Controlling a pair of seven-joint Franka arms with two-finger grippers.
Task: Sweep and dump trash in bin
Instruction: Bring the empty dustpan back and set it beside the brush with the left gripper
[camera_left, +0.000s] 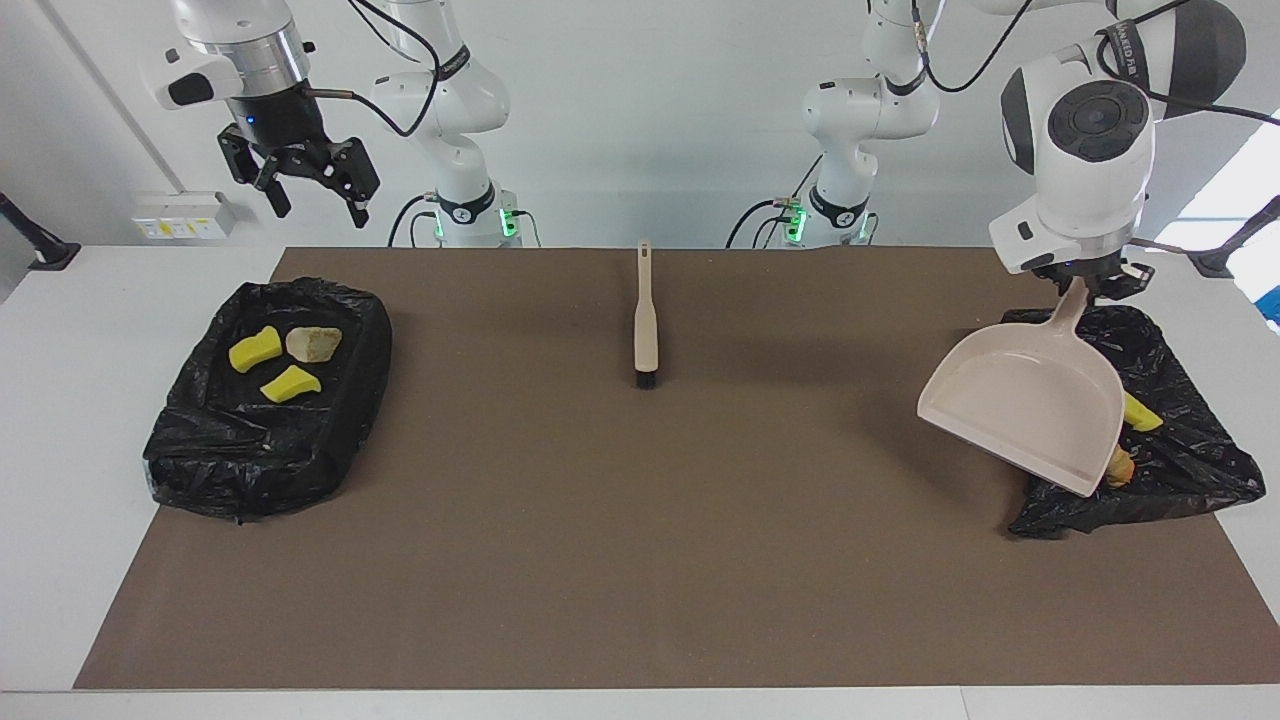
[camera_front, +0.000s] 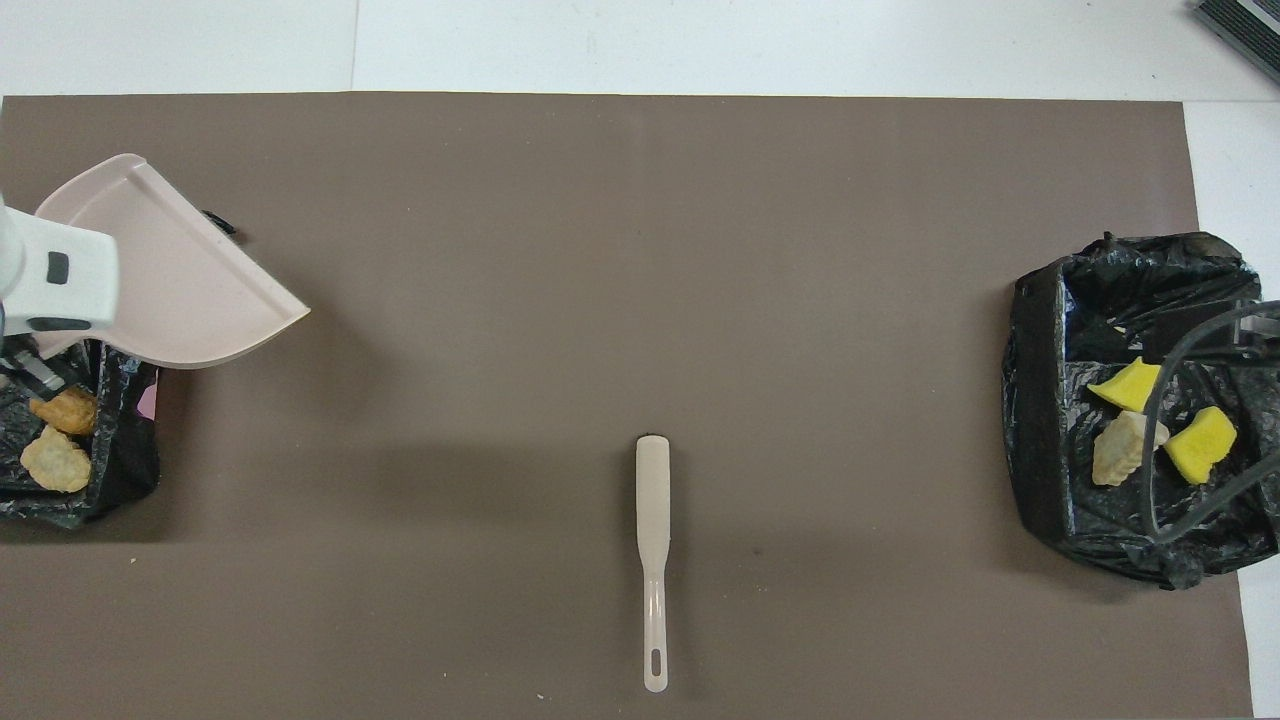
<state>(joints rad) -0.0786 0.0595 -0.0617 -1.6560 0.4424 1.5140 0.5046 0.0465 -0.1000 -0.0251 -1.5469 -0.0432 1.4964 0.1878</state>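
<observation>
My left gripper should keep going to the mat (camera_front: 632, 270) beyond the brush's bristles and let go of the beige dustpan (camera_front: 192, 270) flat there, because the dustpan is empty and the mat there is clear.
My left gripper (camera_left: 1086, 284) is shut on the handle of the beige dustpan (camera_left: 1025, 405), which hangs tilted, mouth down, over the edge of the black-bagged bin (camera_left: 1190, 470) at the left arm's end. The pan (camera_front: 180, 280) covers part of that bin (camera_front: 110, 470). Trash in it shows as a yellow scrap (camera_left: 1141, 413), a tan lump (camera_left: 1120, 466) and two tan lumps (camera_front: 62, 435). My right gripper (camera_left: 315, 200) is open and empty, high above the other bagged bin (camera_left: 270, 420), which holds two yellow pieces (camera_left: 255, 349) and a tan lump (camera_left: 313, 342).
A beige brush (camera_left: 645, 320) lies on the brown mat (camera_left: 640, 520), bristles pointing away from the robots, midway between the arms' bases (camera_front: 652, 560). The right arm's cable (camera_front: 1150, 450) hangs over the right-end bin (camera_front: 1040, 420).
</observation>
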